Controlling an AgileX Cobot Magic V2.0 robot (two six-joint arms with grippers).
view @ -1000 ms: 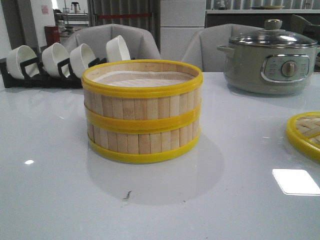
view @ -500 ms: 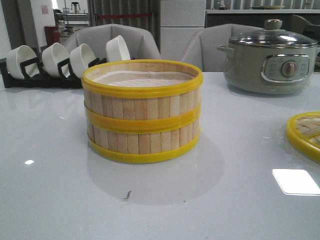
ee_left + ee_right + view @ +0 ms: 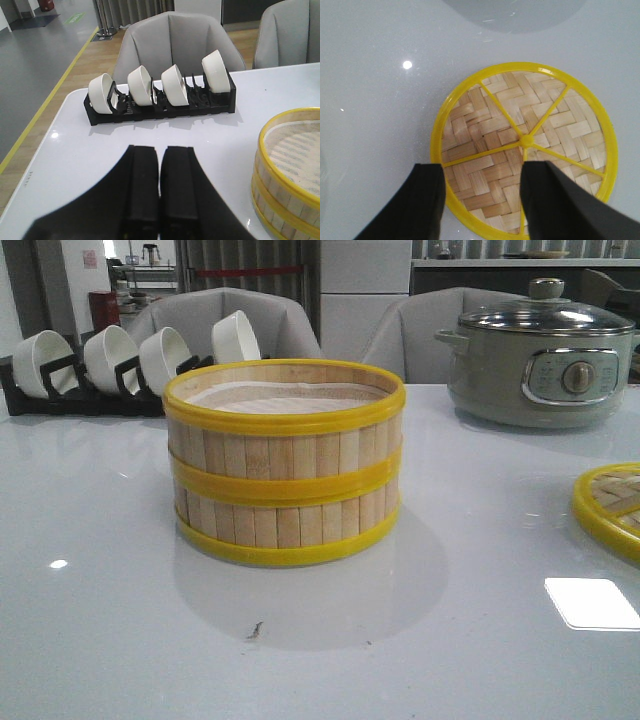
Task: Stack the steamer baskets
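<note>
The lid (image 3: 492, 107) lies flat with its yellow centre knob (image 3: 526, 141) free below the open fingers of the robot's right gripper, so the gripper should keep going down toward the knob until the fingers straddle it.
Two steamer baskets stand stacked in the middle of the white table: the upper basket (image 3: 285, 425) sits squarely on the lower basket (image 3: 287, 520), yellow rims aligned, with a pale liner inside the top one. The stack also shows in the left wrist view (image 3: 290, 175). My left gripper (image 3: 160, 152) is shut and empty, above the table beside the stack. My right gripper (image 3: 482, 172) is open and empty, hovering over the flat woven-bamboo lid (image 3: 525, 145), one finger outside its yellow rim, the other over the weave. Neither gripper shows in the front view.
A black rack with several white bowls (image 3: 120, 365) stands at the back left; it also shows in the left wrist view (image 3: 160, 92). A grey electric pot with a glass lid (image 3: 540, 350) stands at the back right. The lid's edge (image 3: 610, 505) lies at the right.
</note>
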